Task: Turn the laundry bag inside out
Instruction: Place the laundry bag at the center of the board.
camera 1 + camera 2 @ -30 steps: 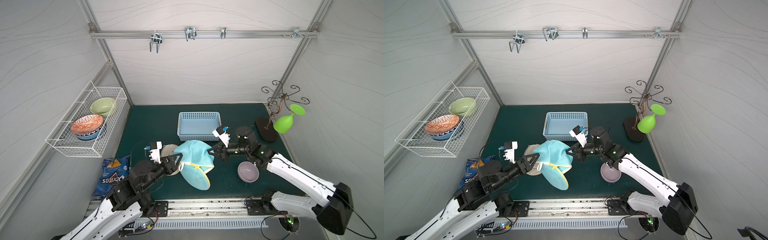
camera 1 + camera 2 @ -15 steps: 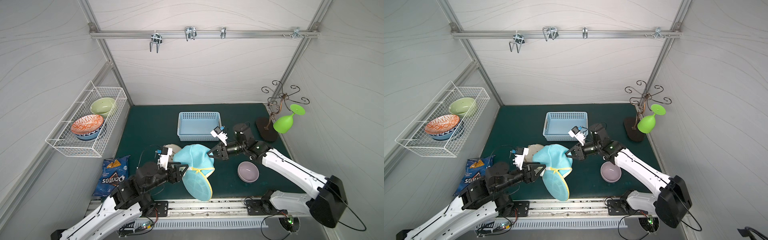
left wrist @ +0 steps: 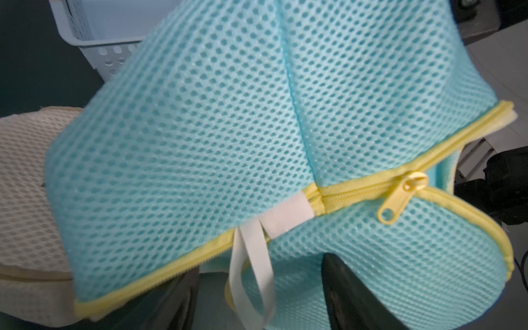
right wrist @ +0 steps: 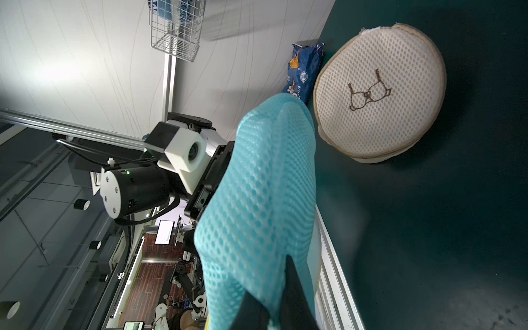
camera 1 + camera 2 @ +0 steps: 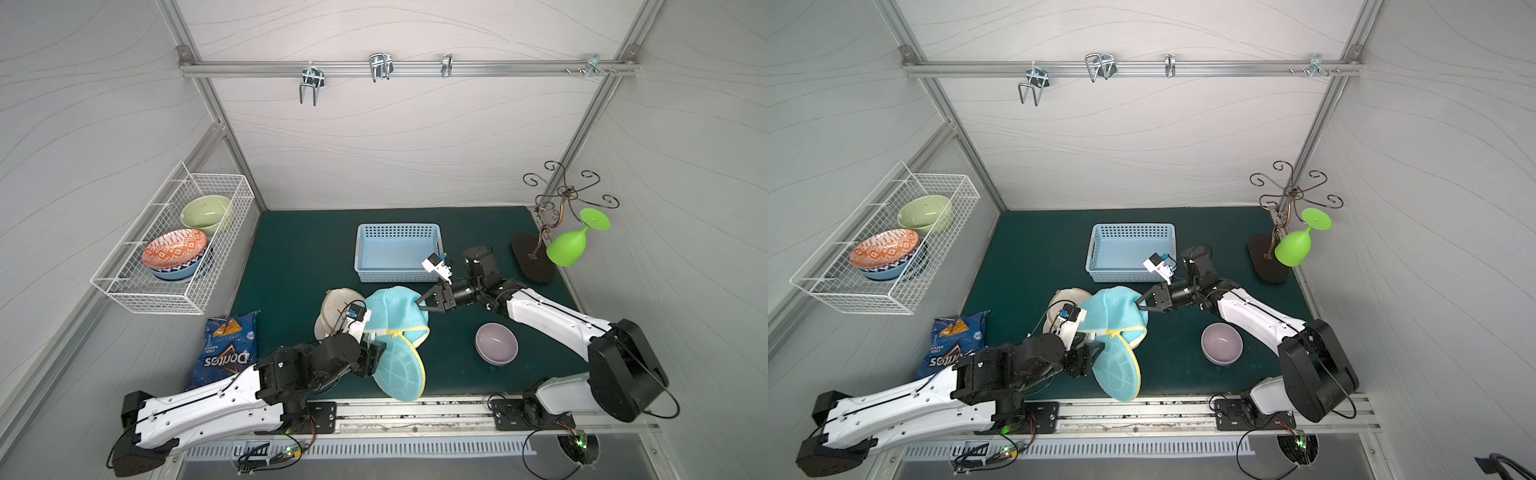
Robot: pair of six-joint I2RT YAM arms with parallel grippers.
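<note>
The mesh (image 5: 412, 301) is in my right gripper, far from the zipper pull (image 3: 403, 198), so next my left gripper takes hold of the white ribbon loop before my right gripper takes the pull.
The laundry bag (image 5: 395, 311) (image 5: 1113, 309) is light blue mesh with yellow zipper trim, and it hangs above the green mat. My right gripper (image 5: 422, 301) (image 5: 1139, 302) (image 4: 270, 280) is shut on a fold of the bag's mesh (image 4: 257, 185) at its far right edge. The round lid flap (image 5: 401, 370) droops toward the front edge. My left gripper (image 5: 372, 357) (image 5: 1090, 353) (image 3: 260, 265) is open just under the zipper seam (image 3: 357, 194). The bag's white ribbon loop (image 3: 251, 257) dangles between its fingers.
A beige mesh bag (image 5: 332, 305) (image 4: 380, 91) lies left of the blue one. A light blue basket (image 5: 397, 253) stands behind, and a purple bowl (image 5: 496, 343) sits at the front right. At left are a Doritos bag (image 5: 226, 349) and a wire rack (image 5: 137, 291) with bowls. A green glass (image 5: 567, 249) hangs at right.
My left gripper has moved forward and to the right, at the bag's left edge, and has opened wider. The lid flap has dropped toward the front edge. My right gripper keeps its hold.
</note>
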